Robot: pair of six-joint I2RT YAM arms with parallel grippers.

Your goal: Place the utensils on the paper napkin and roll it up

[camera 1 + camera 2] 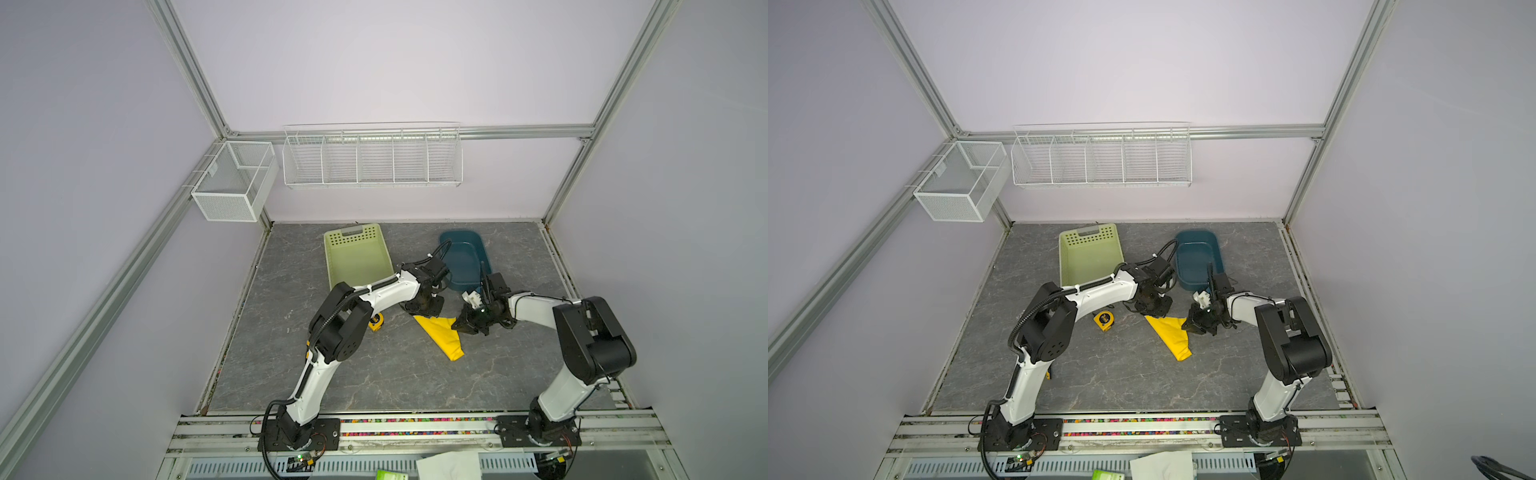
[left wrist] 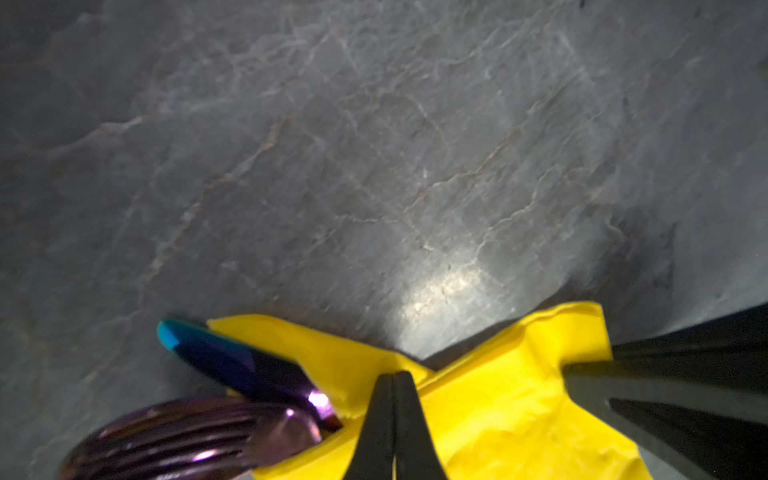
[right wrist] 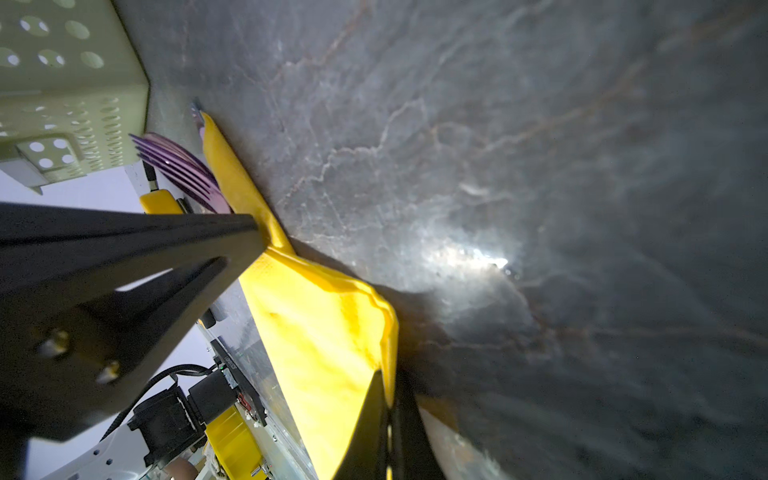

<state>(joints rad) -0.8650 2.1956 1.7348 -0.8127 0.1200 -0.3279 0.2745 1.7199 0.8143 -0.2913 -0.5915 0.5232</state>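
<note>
The napkin's near end (image 1: 454,353) slants away, so next my left gripper pins the napkin's fold (image 1: 434,322) beside the utensils while my right gripper swings that end straight.
The paper napkin (image 1: 440,336) (image 1: 1173,336) lies on the grey table folded into a yellow triangle. My left gripper (image 1: 420,312) (image 2: 394,374) is shut on the napkin (image 2: 498,395) at its far left corner. My right gripper (image 1: 457,326) (image 3: 390,399) is shut on the napkin's (image 3: 316,324) far right corner. Two utensils lie inside the fold: a knife (image 2: 232,361) with a blue-purple blade and a purple fork (image 2: 187,436) (image 3: 178,170) poke out beside the left gripper. In both top views the utensils are hidden under the left gripper.
A pale green basket (image 1: 357,257) and a dark blue tub (image 1: 465,257) stand just behind the grippers. A yellow tape measure (image 1: 1104,321) lies left of the napkin, near the left arm. White wire racks (image 1: 372,158) hang on the back wall.
</note>
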